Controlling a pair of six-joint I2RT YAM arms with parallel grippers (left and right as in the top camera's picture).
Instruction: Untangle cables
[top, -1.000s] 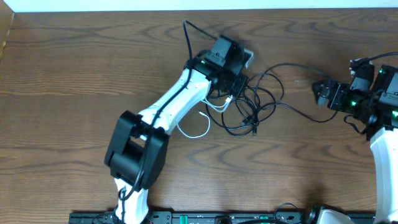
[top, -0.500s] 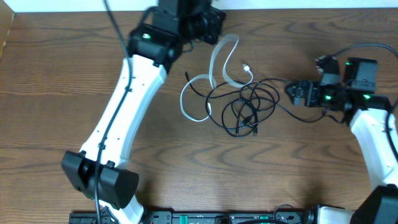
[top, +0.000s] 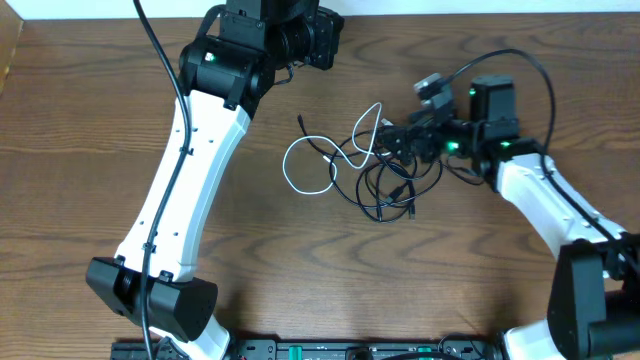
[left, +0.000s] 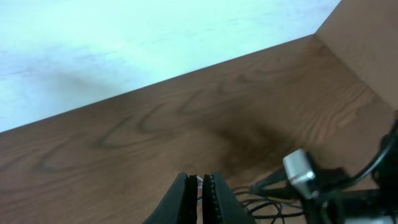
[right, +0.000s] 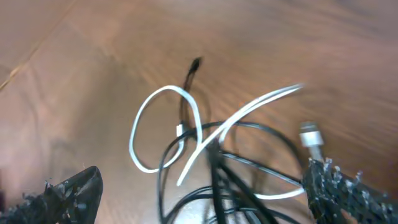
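Observation:
The robot's right gripper has its open fingers on both sides of the black cables (right: 217, 173) as well as the white cable, so it should back away and pinch just the white cable's raised loop (top: 376, 105).
The cables (top: 385, 170) lie in a tangle at mid-table: several thin black loops and one white cable (top: 300, 170) whose loop spreads to the left, with a strand arching up over the black ones. My right gripper (top: 402, 140) is open at the tangle's right edge. In the right wrist view (right: 205, 199) its fingertips (right: 68, 193) straddle the black cables (right: 217, 171) and the white cable (right: 140, 140). My left gripper (top: 325, 45) hangs high near the table's back edge, away from the tangle. Its jaws (left: 200, 193) are shut, with no cable visibly running to them.
The table's back edge meets a white surface (top: 450, 8). A raised wooden side panel (left: 367, 37) shows in the left wrist view. A black rail with hardware (top: 350, 350) runs along the front edge. The left arm's long white link (top: 190, 180) crosses the table's left half.
The left arm swung from the tangle to the back edge, lifting the white cable, which now lies back on the tangle. The right gripper moved left to the tangle, open.

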